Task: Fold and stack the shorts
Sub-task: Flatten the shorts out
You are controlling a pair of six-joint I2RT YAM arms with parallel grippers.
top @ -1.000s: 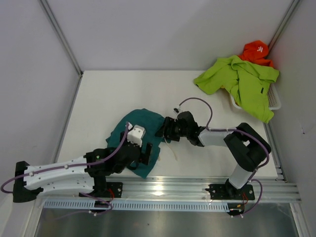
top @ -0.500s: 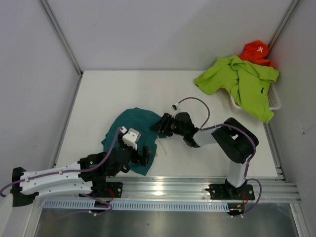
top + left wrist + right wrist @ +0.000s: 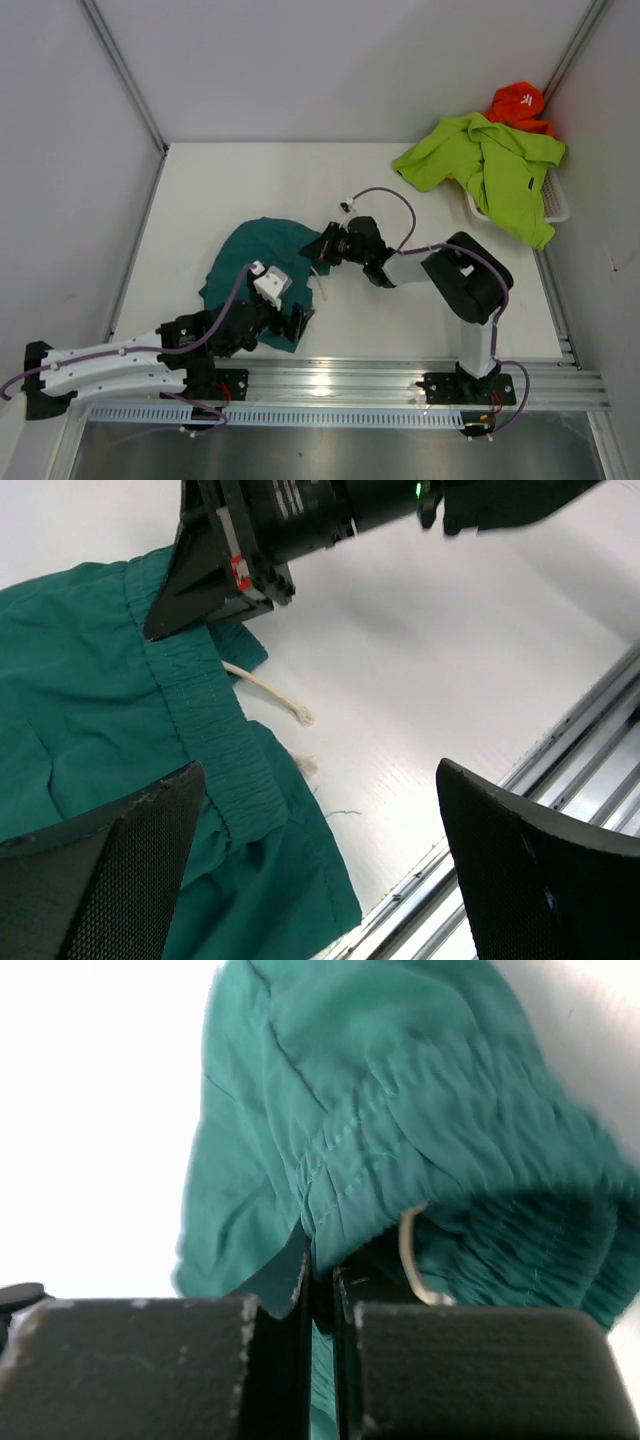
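The ribbed waistband (image 3: 203,708) runs along the edge of the bunched cloth. I expect the teal shorts (image 3: 246,252) to hang down and open out into separate legs when I lift them.
The teal shorts (image 3: 250,262) lie crumpled on the table left of centre. My right gripper (image 3: 322,247) is at their right edge, shut on a fold of the elastic waistband (image 3: 400,1090); the jaws (image 3: 320,1270) pinch the cloth beside the white drawstring (image 3: 408,1250). My left gripper (image 3: 297,325) hovers open over the shorts' near corner (image 3: 90,740), its fingers (image 3: 318,780) wide apart and holding nothing. From the left wrist, the right gripper (image 3: 200,590) shows on the waistband, with the drawstring (image 3: 270,690) trailing onto the table. The lime green shorts (image 3: 490,170) hang over the basket at the back right.
The white plastic basket (image 3: 555,205) stands at the far right edge with an orange garment (image 3: 518,103) behind it. A metal rail (image 3: 350,380) runs along the near table edge, close to the left gripper. Grey walls enclose the table's left, back and right.
My right gripper dragged the teal shorts left with it and shut on the waistband. The left arm drew back toward the near edge, still open.
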